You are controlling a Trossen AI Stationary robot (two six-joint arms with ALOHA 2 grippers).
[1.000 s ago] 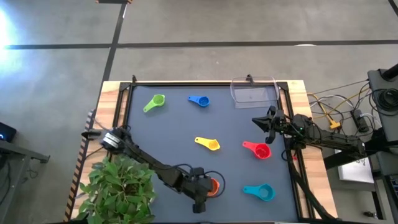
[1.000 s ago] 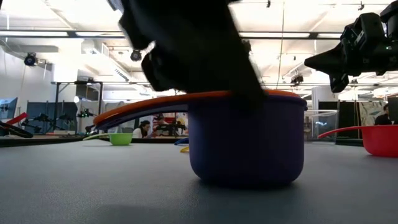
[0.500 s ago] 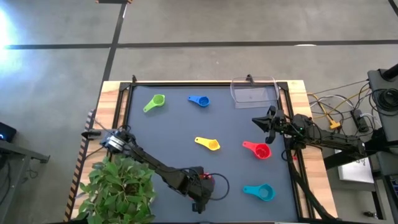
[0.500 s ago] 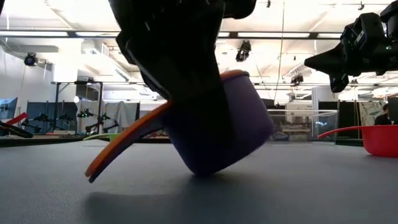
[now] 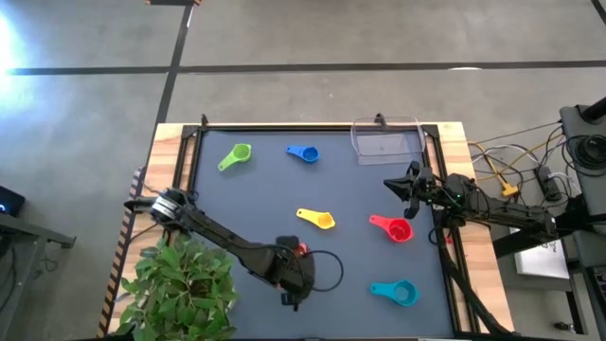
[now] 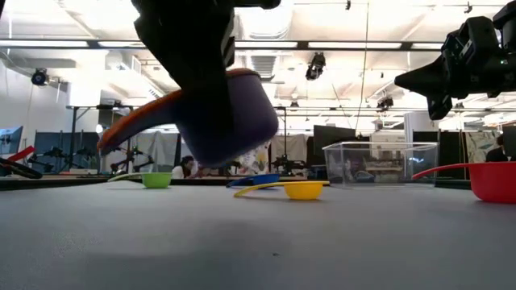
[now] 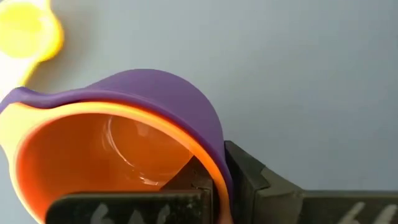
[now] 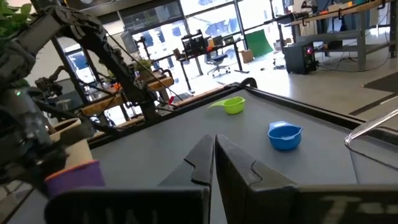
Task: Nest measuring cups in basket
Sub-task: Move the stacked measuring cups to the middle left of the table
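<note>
My left gripper is carrying the nested cups, with the orange cup (image 7: pixel 121 146) inside the purple cup. It should go on moving them to the open mat (image 5: pixel 273 207) beside the yellow cup until they rest.
My left gripper (image 5: pixel 294 270) is near the table's near edge, shut on a purple measuring cup (image 6: pixel 224 113) with an orange cup (image 7: pixel 106 155) nested inside it. Both hang clear above the table. The green cup (image 5: pixel 235 156), blue cup (image 5: pixel 303 153), yellow cup (image 5: pixel 318 219), red cup (image 5: pixel 393 227) and teal cup (image 5: pixel 396 293) rest on their bases on the dark mat. The clear basket (image 5: pixel 386 140) stands at the far right corner. My right gripper (image 5: pixel 402 189) is shut and hovers between the basket and the red cup. My left gripper pinches the wall of the nested purple and orange cups at their rim (image 7: pixel 214 167), opposite the handles. One finger (image 7: pixel 186 180) is inside the orange cup and the other finger (image 7: pixel 249 174) is outside the purple one. The pair is lifted clear and tilted, handles (image 6: pixel 129 129) sloping down.
A potted plant (image 5: pixel 180 284) stands at the near left corner beside the left arm. Cables (image 5: pixel 511 180) lie off the table's right edge. Open mat lies in the middle between the yellow cup and the basket.
My left gripper has risen and moved a little toward the table's left and far side, now shut on the nested purple and orange cups. The cups stood on the mat, then tipped with the handles down, and are now lifted clear.
</note>
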